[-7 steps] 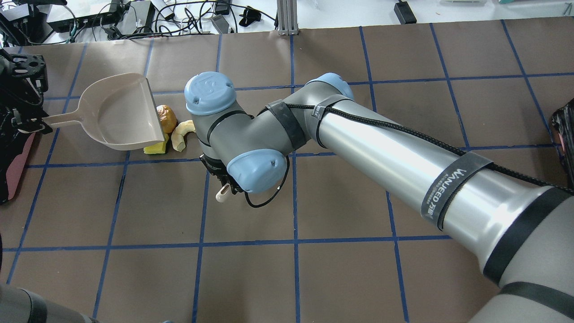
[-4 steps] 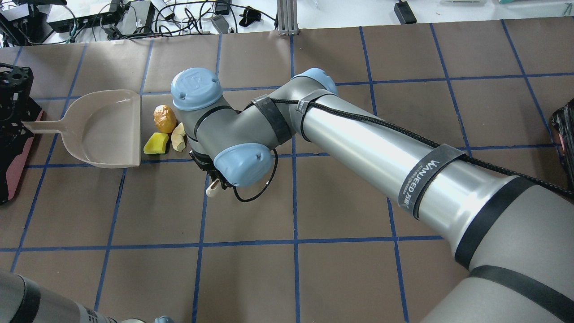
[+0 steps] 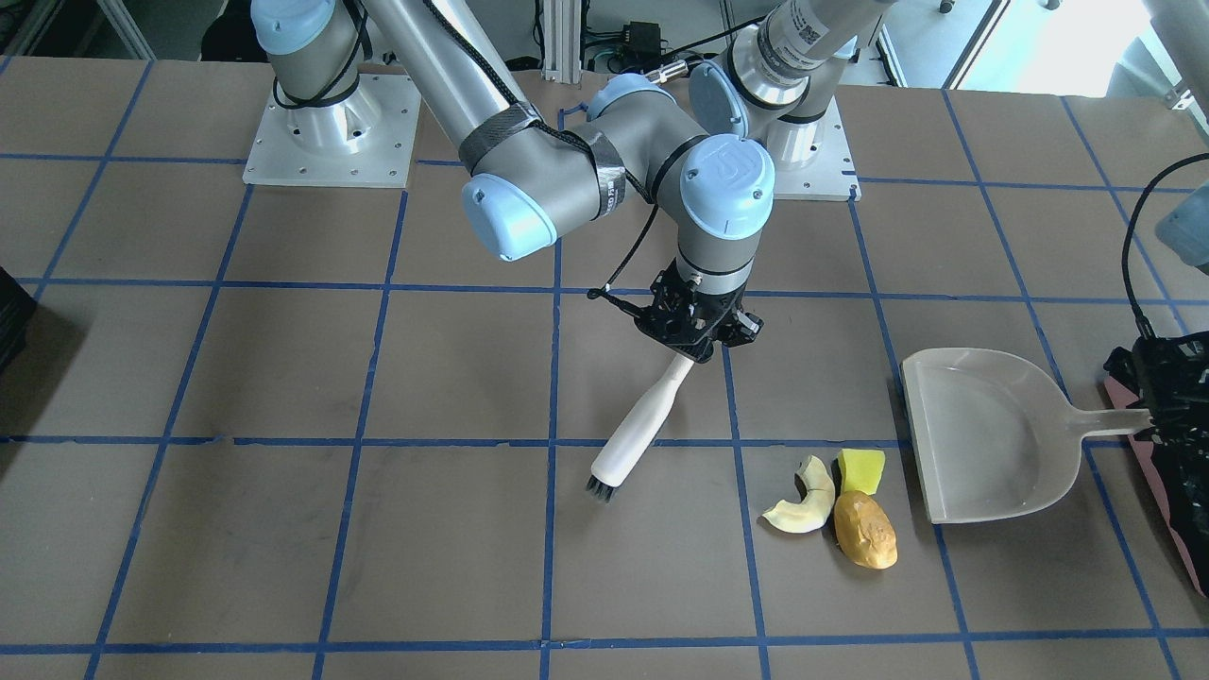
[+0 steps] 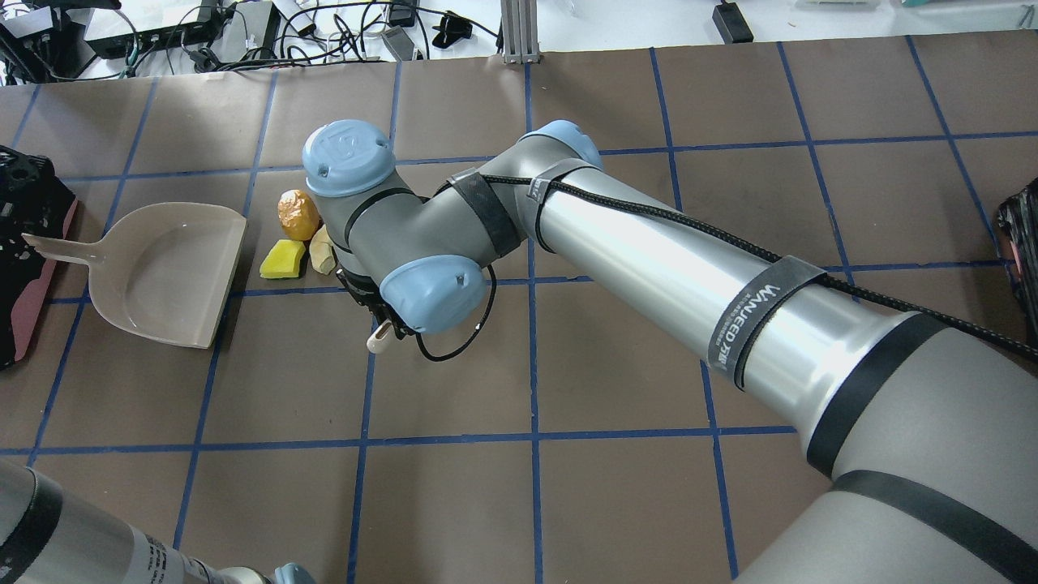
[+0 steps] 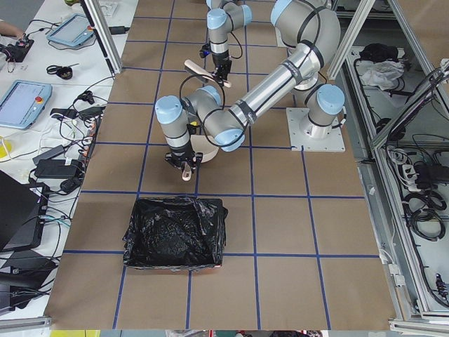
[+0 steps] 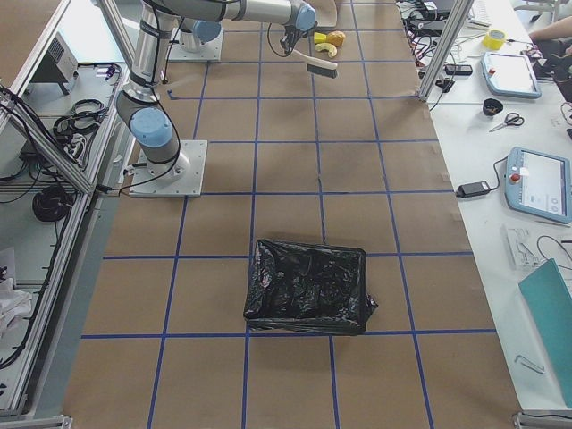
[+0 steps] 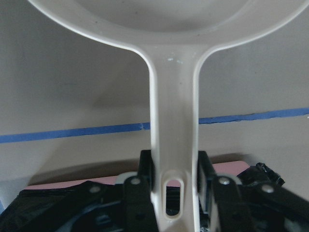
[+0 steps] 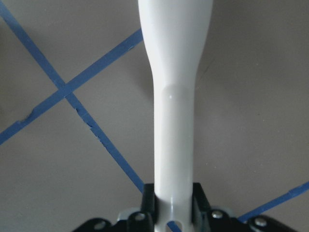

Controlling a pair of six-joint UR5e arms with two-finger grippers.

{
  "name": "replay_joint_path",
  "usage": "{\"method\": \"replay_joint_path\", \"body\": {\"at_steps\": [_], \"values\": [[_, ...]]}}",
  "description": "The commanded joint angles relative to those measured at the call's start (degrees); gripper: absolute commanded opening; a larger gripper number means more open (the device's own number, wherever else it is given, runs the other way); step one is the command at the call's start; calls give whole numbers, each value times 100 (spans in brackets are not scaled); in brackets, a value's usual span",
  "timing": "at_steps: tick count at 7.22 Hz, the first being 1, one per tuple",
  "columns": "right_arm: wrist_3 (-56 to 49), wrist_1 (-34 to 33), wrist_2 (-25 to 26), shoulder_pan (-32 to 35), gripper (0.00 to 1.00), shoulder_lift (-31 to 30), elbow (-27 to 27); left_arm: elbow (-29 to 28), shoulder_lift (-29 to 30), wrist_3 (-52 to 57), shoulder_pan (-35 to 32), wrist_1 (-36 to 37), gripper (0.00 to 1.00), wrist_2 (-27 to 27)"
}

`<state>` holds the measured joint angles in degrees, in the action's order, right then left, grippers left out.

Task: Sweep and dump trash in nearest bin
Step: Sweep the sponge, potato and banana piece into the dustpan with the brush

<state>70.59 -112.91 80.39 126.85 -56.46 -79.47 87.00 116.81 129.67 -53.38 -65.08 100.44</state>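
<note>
The robot's left gripper should push the dustpan up to the yellow wedge and lump before the robot's brush sweeps, because the dustpan's opening is a gap short of them.
The trash lies together on the table: a pale melon-like slice, a yellow wedge and an orange-brown lump. In the overhead view the lump and wedge show, and the slice is partly hidden by my right arm. My left gripper is shut on the handle of the beige dustpan, whose mouth faces the trash a short gap away. My right gripper is shut on the white brush, bristles down, on the side of the trash away from the pan. The pink-sided bin with its black bag stands behind the dustpan.
The bin's edge shows beside my left gripper in the overhead view. A second black-bagged bin stands at the table's other end. Cables and devices lie beyond the far table edge.
The dustpan, first raised and tilted over the trash, has drawn back left towards the bin and come down level. My right arm with the brush has shifted slightly left.
</note>
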Motion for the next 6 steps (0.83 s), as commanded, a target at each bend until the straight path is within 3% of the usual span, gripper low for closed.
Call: {"method": "replay_joint_path", "body": {"at_steps": [1, 4, 6], "values": [[60, 154, -260, 137, 0, 370, 613, -51, 192, -640, 30, 258, 0, 117], [578, 365, -270, 498, 0, 960, 1563, -34, 272, -1399, -40, 215, 0, 117], [623, 375, -296, 604, 0, 1145, 1706, -8, 219, -1419, -347, 232, 0, 143]]}}
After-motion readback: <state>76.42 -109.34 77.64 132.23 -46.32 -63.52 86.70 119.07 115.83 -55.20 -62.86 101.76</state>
